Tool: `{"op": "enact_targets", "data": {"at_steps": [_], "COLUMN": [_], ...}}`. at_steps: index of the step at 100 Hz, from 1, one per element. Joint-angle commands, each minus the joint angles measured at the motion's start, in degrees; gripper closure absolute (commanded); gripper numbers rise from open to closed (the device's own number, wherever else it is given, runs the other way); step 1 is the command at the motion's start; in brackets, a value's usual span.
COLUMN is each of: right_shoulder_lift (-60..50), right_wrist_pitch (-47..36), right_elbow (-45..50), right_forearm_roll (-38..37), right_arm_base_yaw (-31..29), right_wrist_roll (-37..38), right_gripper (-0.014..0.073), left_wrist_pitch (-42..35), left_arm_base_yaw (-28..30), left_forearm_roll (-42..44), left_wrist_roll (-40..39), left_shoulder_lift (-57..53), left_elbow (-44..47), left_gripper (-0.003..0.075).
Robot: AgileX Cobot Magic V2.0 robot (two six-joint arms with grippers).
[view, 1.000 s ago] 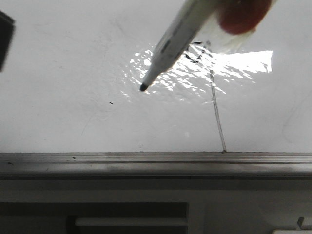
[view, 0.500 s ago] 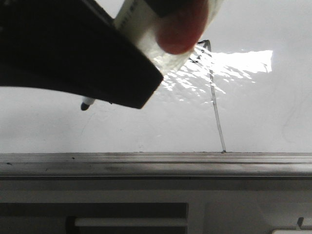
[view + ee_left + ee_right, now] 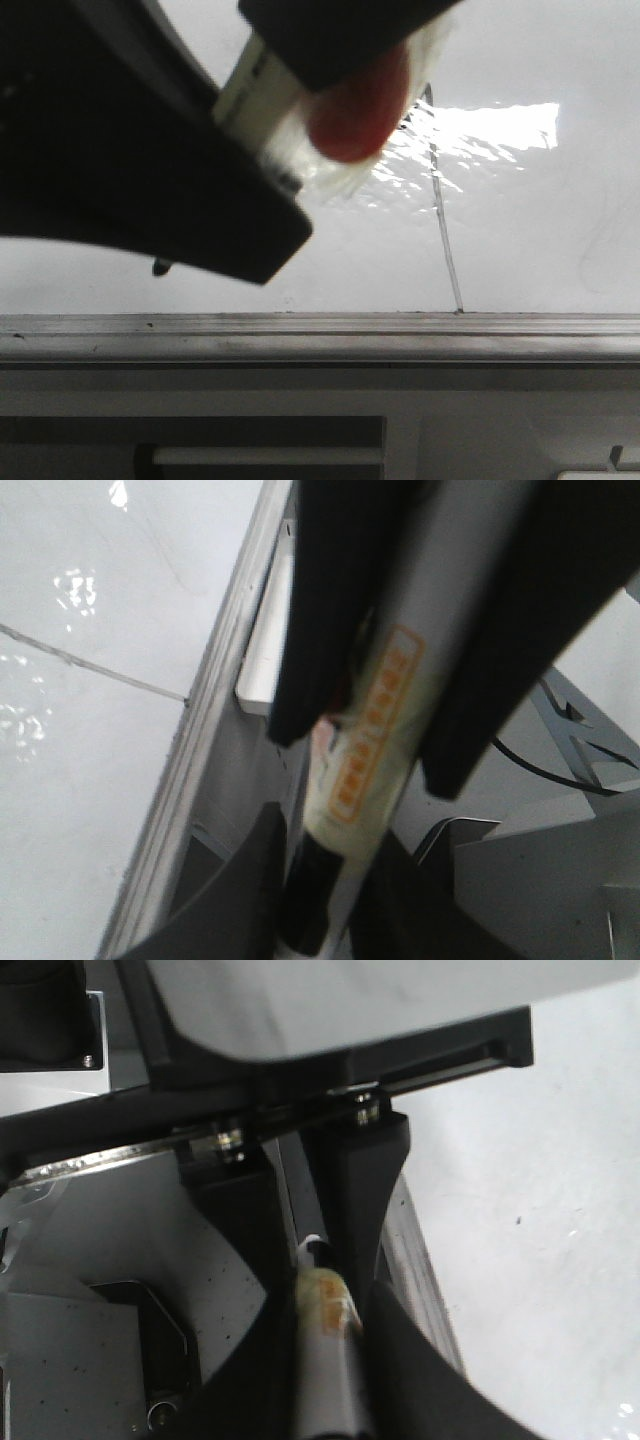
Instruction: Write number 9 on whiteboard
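Both my grippers are closed around the marker's body (image 3: 326, 1308). Next, my right gripper opens and backs away, so that my left gripper has the marker by the whiteboard.
The whiteboard (image 3: 560, 230) fills the upper front view, with a glare patch. The number 9 (image 3: 441, 215) shows as a thin slanted tail down to the rail; its loop is mostly hidden behind the marker. The tail also shows in the left wrist view (image 3: 90, 665). The marker (image 3: 255, 95) is white with a red taped patch, and its black tip (image 3: 158, 267) pokes out below my left gripper (image 3: 240, 190). My left gripper (image 3: 330, 920) is closed round the marker's dark part (image 3: 318, 875). My right gripper (image 3: 325, 1390) is shut on the marker body (image 3: 325, 1350) from the top.
The grey metal bottom rail (image 3: 400, 335) runs under the board, with a white shelf and a dark slot (image 3: 260, 440) below it. In the right wrist view the whiteboard (image 3: 540, 1210) lies to one side and grey equipment (image 3: 120, 1260) to the other.
The marker has swung left and down, away from the 9. My black left gripper has come in from the left and now covers the board's left part and the marker's lower half.
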Motion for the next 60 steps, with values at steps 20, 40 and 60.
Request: {"op": "enact_targets", "data": {"at_steps": [20,40,60], "right_shoulder_lift": [0.69,-3.52,-13.44], "right_wrist_pitch": [-5.42,-5.09,-5.29], "right_elbow": [-0.16,-0.16,-0.16], "right_forearm_roll": [0.14,-4.28,-5.93], "right_arm_base_yaw": [0.09,-1.18,-5.33], "right_wrist_roll": [0.14,0.8,0.8], "right_gripper": [0.0292,0.0086,0.0116], "left_wrist_pitch": [-3.73,-3.82,-4.21], "left_arm_base_yaw": [-0.1,-0.1,-0.1], "left_forearm_roll": [-6.82,-9.14,-10.06], "left_wrist_roll": [-2.86,-2.86,-3.31], "left_shoulder_lift": [-0.78,-0.78,-0.78], "left_elbow": [1.52,1.52,1.52], "left_gripper": [0.0741,0.0741,0.0741]}}
